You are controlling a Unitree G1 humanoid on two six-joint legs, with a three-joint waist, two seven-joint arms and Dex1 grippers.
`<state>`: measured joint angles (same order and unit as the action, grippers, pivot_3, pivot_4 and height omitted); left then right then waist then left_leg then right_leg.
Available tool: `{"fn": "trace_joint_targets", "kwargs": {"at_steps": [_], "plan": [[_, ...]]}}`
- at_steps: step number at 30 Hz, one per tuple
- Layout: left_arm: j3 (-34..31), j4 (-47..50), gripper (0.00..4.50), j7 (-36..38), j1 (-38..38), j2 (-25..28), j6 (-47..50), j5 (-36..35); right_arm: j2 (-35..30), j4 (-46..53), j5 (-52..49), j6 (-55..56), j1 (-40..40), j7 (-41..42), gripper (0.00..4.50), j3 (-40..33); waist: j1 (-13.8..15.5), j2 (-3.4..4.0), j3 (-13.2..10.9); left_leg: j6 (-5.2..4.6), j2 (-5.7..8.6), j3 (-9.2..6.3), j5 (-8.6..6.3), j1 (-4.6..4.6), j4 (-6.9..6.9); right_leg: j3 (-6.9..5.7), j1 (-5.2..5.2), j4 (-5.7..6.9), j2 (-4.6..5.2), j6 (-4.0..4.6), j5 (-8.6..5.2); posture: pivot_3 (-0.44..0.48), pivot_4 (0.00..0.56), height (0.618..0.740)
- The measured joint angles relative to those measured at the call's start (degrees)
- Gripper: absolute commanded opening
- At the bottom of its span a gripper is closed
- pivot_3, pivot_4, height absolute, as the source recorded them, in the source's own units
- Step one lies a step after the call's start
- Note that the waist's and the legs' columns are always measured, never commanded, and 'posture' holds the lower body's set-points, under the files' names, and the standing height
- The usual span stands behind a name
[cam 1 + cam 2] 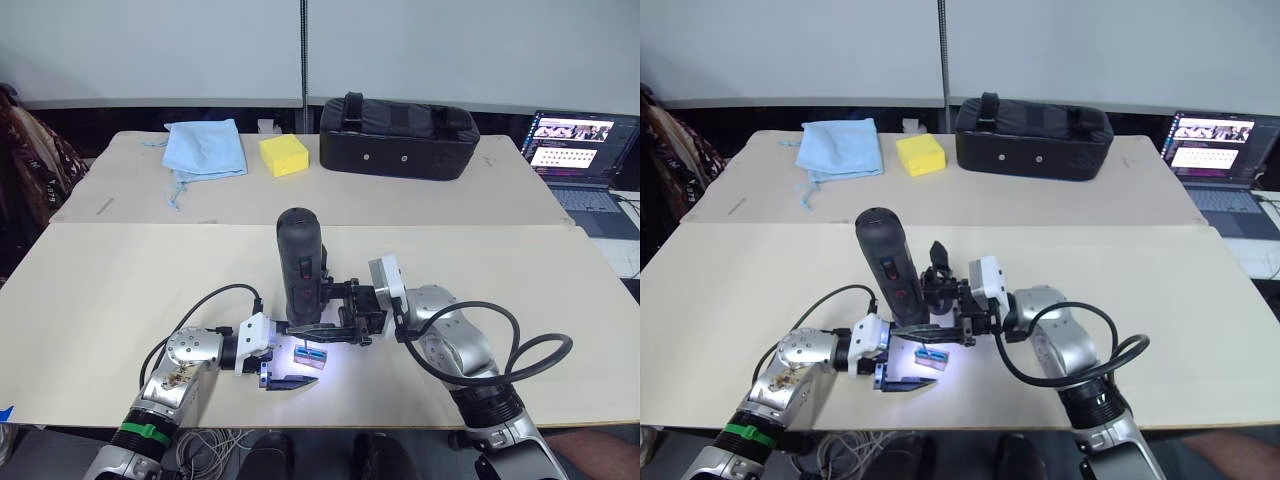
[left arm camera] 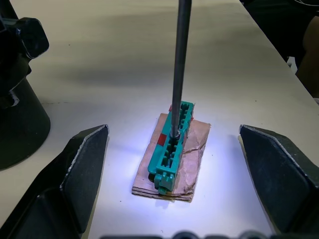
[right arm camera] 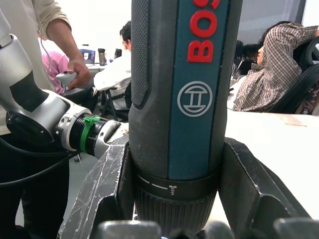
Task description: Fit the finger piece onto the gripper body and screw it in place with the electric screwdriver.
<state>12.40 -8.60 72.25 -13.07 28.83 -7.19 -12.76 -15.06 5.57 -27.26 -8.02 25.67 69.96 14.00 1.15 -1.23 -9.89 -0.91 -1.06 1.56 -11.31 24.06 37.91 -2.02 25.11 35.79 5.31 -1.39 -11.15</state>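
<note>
The screw (image 2: 174, 136) will stick to the bit when I raise the electric screwdriver, because the bit is touching a silver screw head (image 2: 175, 132) in the green-topped block.
The electric screwdriver (image 1: 302, 272) stands upright near the table's front edge, with my right gripper (image 3: 177, 149) shut around its lower body. Its thin metal bit (image 2: 179, 64) comes down onto a small green-topped brown block (image 2: 172, 152). My left gripper (image 1: 296, 356) is open, with one finger on each side of that block and touching neither it nor the bit. The gripper body (image 1: 940, 278) sits just behind the screwdriver, partly hidden by it. A black pointed tip (image 1: 937, 250) rises from it and looks like the finger piece.
At the back of the far table (image 1: 420, 200) lie a blue cloth (image 1: 205, 148), a yellow sponge (image 1: 283, 155) and a long black bag (image 1: 398, 138). A laptop (image 1: 580, 150) stands open at the far right. People sit in the background of the right wrist view.
</note>
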Motion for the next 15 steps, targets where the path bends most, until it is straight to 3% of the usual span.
{"fn": "trace_joint_targets", "kwargs": {"at_steps": [15], "plan": [[0.01, -0.27, 4.46, 0.05, -0.07, -0.05, -0.03, -0.08, -0.27, 0.00, 0.00, -0.11, 0.00, -0.07, 1.92, 0.00, 0.01, 0.00, 0.01, 0.00, 0.00, 0.00, 0.00, -0.02, 0.00, 0.00, -0.01, 0.00, 0.00, 0.01, 0.00, 0.000, 0.150, 0.740]]}}
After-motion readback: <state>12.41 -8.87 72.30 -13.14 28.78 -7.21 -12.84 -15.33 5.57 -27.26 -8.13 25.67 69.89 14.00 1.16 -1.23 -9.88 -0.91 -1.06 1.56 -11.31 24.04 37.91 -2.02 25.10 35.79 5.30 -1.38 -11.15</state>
